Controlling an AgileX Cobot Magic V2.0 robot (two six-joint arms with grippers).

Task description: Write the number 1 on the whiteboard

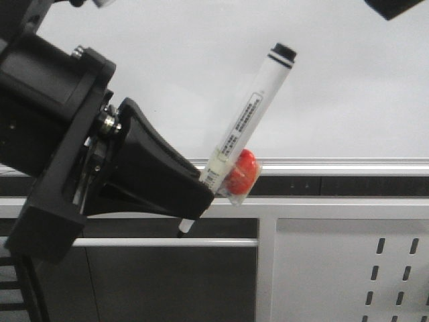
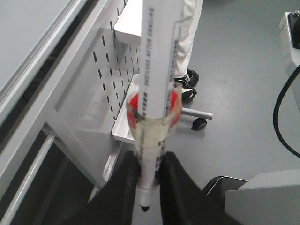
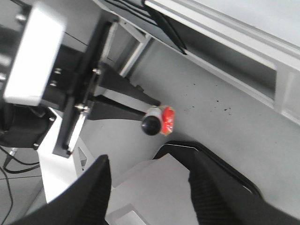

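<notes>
My right gripper should take hold of the marker by its black back end [image 1: 283, 54] before writing, because my left gripper holds the marker close to its nib [image 1: 186, 227].
The whiteboard [image 1: 201, 74] fills the back of the front view, with its silver rail [image 1: 335, 164] below. No black stroke shows on it. My left gripper [image 1: 204, 191] is shut on a white marker pen [image 1: 251, 114] that slants up to the right in front of the board, with a red taped piece [image 1: 242, 171] on its side. In the left wrist view the marker [image 2: 157, 70] sits between the fingers [image 2: 126, 187], with a small black nib [image 2: 144, 206] at its wrist end. My right gripper [image 3: 150, 187] is open and empty, facing the marker [image 3: 151, 123] from a distance.
A perforated grey metal panel [image 1: 348, 268] stands below the board and also shows in the left wrist view [image 2: 112, 70]. A person's legs and shoes [image 2: 187, 79] stand on the grey floor by the frame. A dark part [image 1: 395, 7] hangs at the front view's top right.
</notes>
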